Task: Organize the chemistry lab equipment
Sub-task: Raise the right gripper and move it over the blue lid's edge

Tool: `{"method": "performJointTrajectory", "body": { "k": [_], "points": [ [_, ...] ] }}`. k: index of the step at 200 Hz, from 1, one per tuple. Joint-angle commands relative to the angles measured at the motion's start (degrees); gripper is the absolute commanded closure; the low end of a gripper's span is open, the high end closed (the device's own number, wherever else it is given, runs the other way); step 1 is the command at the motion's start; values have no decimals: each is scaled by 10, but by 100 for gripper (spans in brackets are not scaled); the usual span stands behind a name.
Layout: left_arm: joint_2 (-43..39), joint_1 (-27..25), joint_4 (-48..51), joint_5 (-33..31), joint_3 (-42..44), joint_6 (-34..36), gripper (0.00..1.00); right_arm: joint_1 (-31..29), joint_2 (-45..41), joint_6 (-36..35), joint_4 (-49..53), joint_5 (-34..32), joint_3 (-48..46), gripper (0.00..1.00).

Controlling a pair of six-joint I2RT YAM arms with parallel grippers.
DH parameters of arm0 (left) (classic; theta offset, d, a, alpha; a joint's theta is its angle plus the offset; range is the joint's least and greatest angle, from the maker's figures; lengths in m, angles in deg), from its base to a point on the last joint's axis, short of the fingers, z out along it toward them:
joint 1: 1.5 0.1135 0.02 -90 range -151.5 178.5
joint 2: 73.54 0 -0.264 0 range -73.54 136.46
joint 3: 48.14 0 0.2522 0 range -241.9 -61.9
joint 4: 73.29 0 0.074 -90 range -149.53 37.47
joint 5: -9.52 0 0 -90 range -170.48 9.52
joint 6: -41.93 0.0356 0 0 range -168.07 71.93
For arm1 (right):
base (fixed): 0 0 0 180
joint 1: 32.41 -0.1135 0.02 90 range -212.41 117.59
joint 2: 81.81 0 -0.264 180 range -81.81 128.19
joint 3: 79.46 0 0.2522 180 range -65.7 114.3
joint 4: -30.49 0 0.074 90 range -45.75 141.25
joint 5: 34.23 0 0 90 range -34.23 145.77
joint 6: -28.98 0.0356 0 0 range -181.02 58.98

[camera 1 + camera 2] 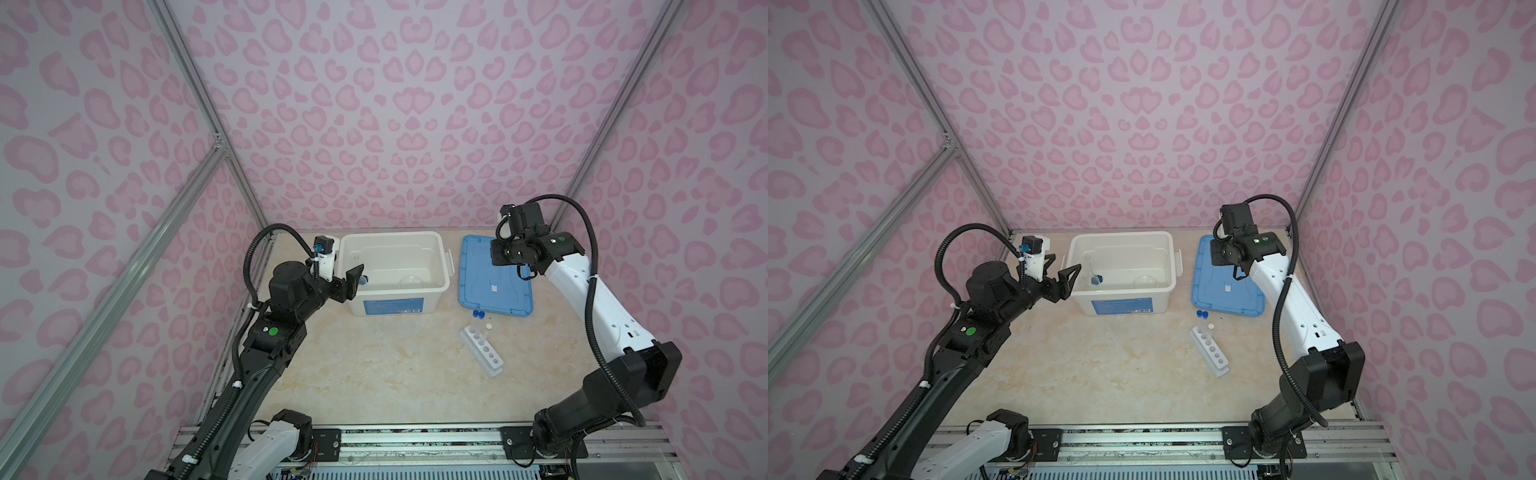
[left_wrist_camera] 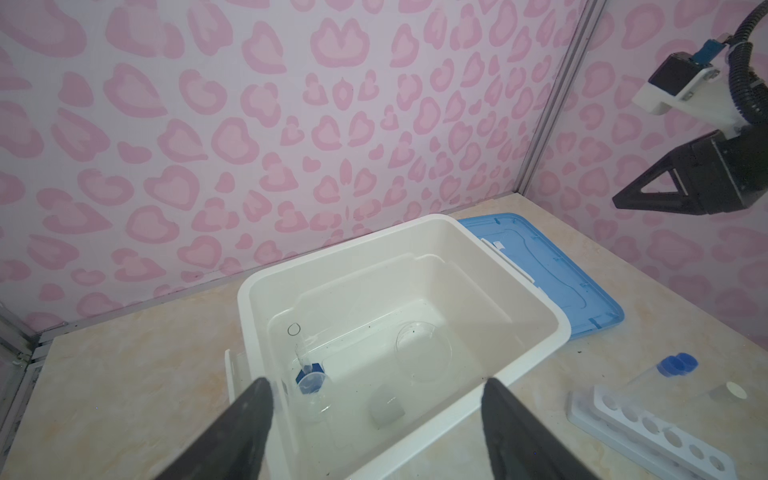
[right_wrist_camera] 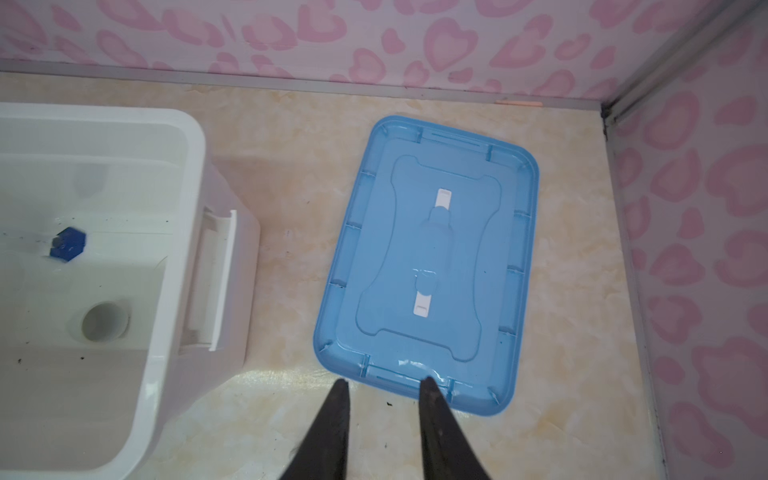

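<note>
The blue lid's long rim away from the bin has open table [image 1: 547, 303] beside it, so the robot's right gripper keeps moving down and closes on that rim's near end [image 1: 530, 301].
The white six-hole rack [image 1: 482, 353] lies on the table, holding two blue-capped test tubes [image 1: 478, 314] and a pale-capped test tube [image 1: 489, 327]. Inside the white bin [image 2: 528, 286] are the blue-based cylinder [image 2: 309, 372], standing upright, the clear round dish [image 2: 424, 349] and the small clear cup [image 2: 386, 409]. My left gripper [image 2: 378, 390] hangs open over the bin's left rim, empty. My right gripper [image 3: 384, 382] hovers above the near edge of the blue lid [image 3: 428, 266], its jaws a little apart with nothing between them.
The blue lid [image 1: 494, 278] lies flat to the right of the bin [image 1: 395, 241], near the back wall. Pink patterned walls close in the back and both sides. Bare table stretches in front of the bin and left of the rack [image 1: 1209, 351].
</note>
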Motion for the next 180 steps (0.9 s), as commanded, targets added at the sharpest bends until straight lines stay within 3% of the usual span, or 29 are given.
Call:
{"method": "performJointTrajectory", "body": {
  "k": [1,42,83,116,180],
  "points": [
    [7,-6,-27,3,2,5,19,36,-19,34,-30,-3,-63,70],
    [13,-27,-29,0,10,10,19,124,-60,76,-71,-2,-183,70],
    [18,-30,-29,7,10,12,20,184,-53,68,-92,-1,-246,69],
    [22,-31,-23,11,3,11,20,199,9,32,-117,25,-260,73],
    [25,-32,-10,0,-11,4,20,207,107,-13,-151,14,-242,77]
  ]
}}
